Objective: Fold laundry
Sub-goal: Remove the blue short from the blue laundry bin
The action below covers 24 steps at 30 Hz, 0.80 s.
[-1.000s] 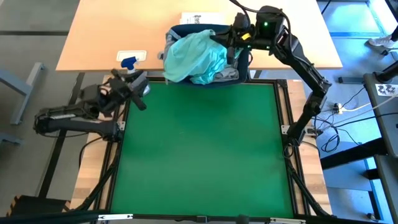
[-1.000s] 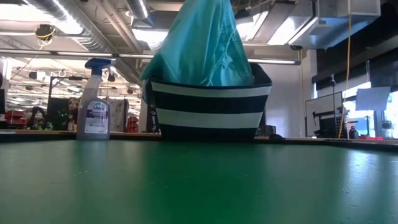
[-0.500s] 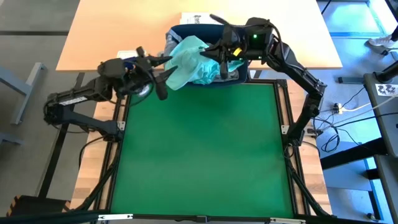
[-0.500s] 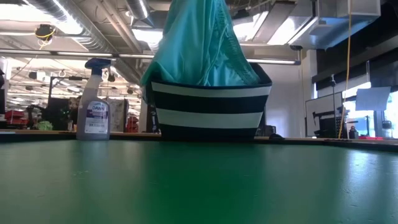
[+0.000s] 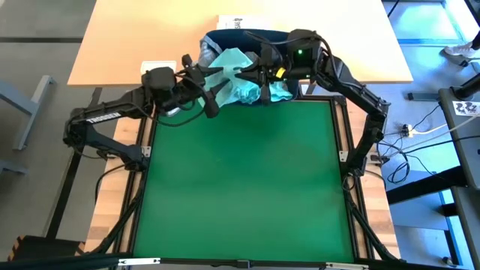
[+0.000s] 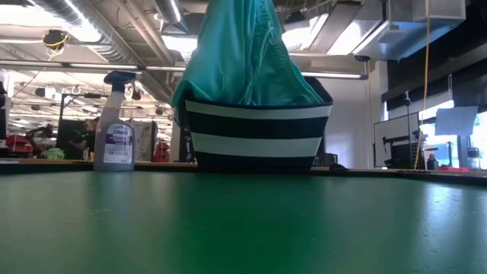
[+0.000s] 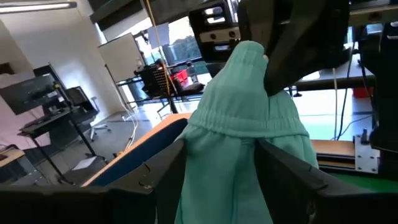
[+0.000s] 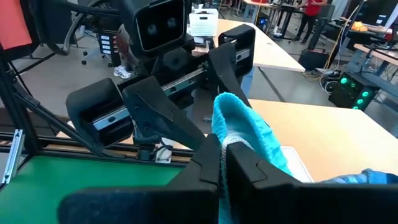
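Note:
The robot should expect more laundry to be hidden under the mint-teal garment (image 5: 238,84) when it lifts that garment out, because striped cloth (image 5: 208,52) hangs over the basket's rim.
The mint-teal garment (image 6: 243,53) hangs up out of the navy-and-white striped basket (image 6: 259,133) at the mat's far edge, its lower part inside the basket. My right gripper (image 8: 221,155) is shut on the garment's top, above the basket (image 5: 294,88). My left gripper (image 5: 214,88) is open and level beside it. In the left wrist view its two fingers (image 7: 165,171) stand on either side of the hanging garment (image 7: 239,155), just below a gathered band (image 7: 239,121). Other laundry, grey-blue, shows in the basket. My right gripper pinches a bunched bit at the garment's top (image 7: 249,53) between its two fingers, coming nearly level from the table's right. The garment hangs below the fingers with its lower end in the basket. Whether my left gripper's fingers touch the cloth between them, I cannot tell.
The green mat (image 5: 240,180) lies bare in front of the basket. A spray bottle (image 6: 116,125) stands left of the basket at the mat's far left corner. A white sheet (image 5: 240,21) lies behind the basket.
My left gripper has risen from the mat's far left corner and gone right toward the basket, until its open fingers flank the hanging garment. My right gripper, still shut, has carried the garment's top a little toward the table's left. From above the garment looks narrower.

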Each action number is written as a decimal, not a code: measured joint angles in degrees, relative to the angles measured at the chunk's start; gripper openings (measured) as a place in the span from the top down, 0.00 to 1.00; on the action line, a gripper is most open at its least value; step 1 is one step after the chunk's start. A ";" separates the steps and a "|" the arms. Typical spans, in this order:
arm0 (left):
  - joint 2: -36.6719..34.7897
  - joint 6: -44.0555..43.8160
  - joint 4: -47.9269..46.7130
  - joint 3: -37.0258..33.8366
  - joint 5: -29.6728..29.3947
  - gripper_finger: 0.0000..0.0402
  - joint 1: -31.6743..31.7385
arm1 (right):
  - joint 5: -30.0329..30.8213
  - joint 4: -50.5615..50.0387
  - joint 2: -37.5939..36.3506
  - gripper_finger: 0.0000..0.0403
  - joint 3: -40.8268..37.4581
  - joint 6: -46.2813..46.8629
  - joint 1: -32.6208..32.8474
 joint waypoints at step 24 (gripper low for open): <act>1.87 7.50 0.74 -0.02 9.38 0.89 2.58 | 0.57 0.33 0.00 0.98 0.00 4.49 0.02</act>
